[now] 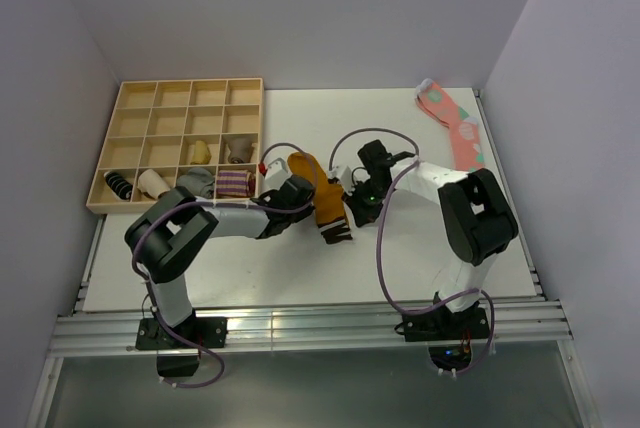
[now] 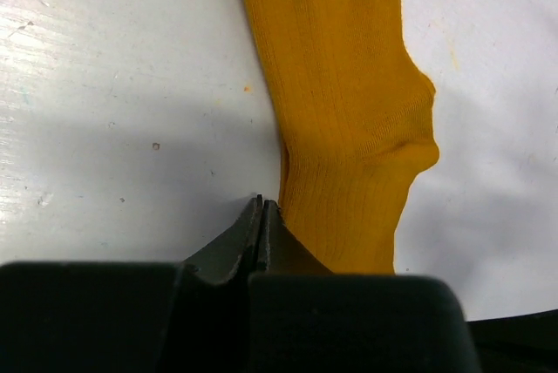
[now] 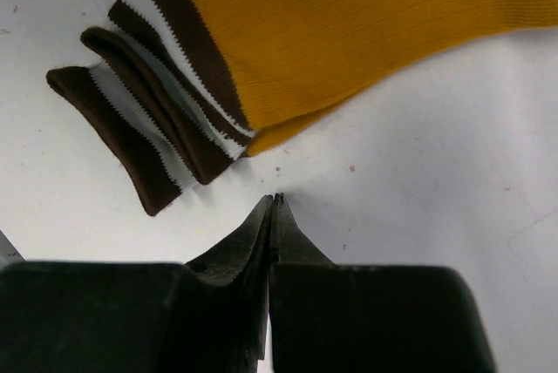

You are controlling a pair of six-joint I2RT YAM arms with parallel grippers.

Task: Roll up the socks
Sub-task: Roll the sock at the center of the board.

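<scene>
The sock's folded cuff is loose and spread out next to my closed right gripper. Next, my right gripper opens and pinches the cuff's folds together before the rolling starts.
The mustard-orange sock lies flat in the middle of the white table, its brown, white-striped cuff toward the near edge. My left gripper is shut and sits low at the sock's left edge. In the left wrist view its tips touch the side of the sock with no cloth seen between them. My right gripper is shut just beside the sock's right side. In the right wrist view its tips rest on bare table just short of the folded cuff and the sock body.
A wooden compartment tray stands at the back left, with grey, beige and striped sock bundles in its near row. A pink spotted sock lies at the back right. Walls close in on three sides.
</scene>
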